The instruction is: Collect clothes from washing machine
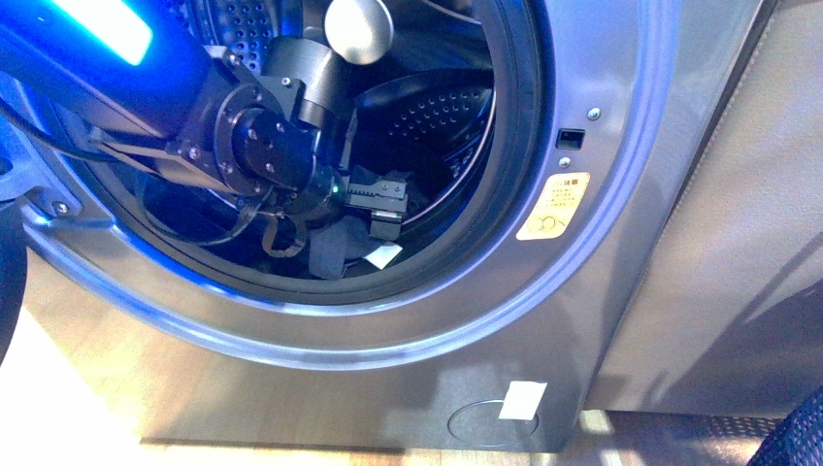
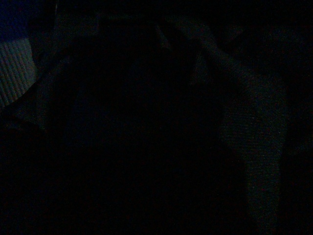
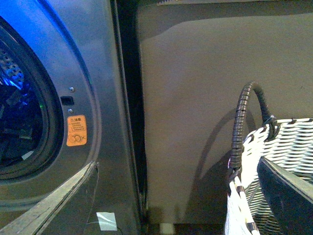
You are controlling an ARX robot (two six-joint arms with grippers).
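Note:
The clothes (image 1: 337, 247) will open out into a long, hanging drape when I pull them through the porthole, because the dark fabric lies bunched in loose folds (image 2: 257, 112).
The grey washing machine (image 1: 408, 330) fills the front view, its round black-rimmed porthole open onto the perforated drum (image 1: 437, 107). My left arm reaches in through the porthole. My left gripper (image 1: 385, 209) is open low in the drum, just above the clothes (image 1: 330, 254), a dark crumpled fabric with a small white tag (image 1: 385, 255). The left wrist view is dark. My right gripper (image 3: 177, 164) is open and empty outside the machine, between the washing machine (image 3: 105, 98) front and a basket.
A woven white-grey-black basket (image 3: 286, 147) with a dark handle stands to the right of the machine. A plain grey panel (image 3: 205, 112) rises beside the machine. A yellow-orange sticker (image 1: 553, 206) marks the porthole's right rim.

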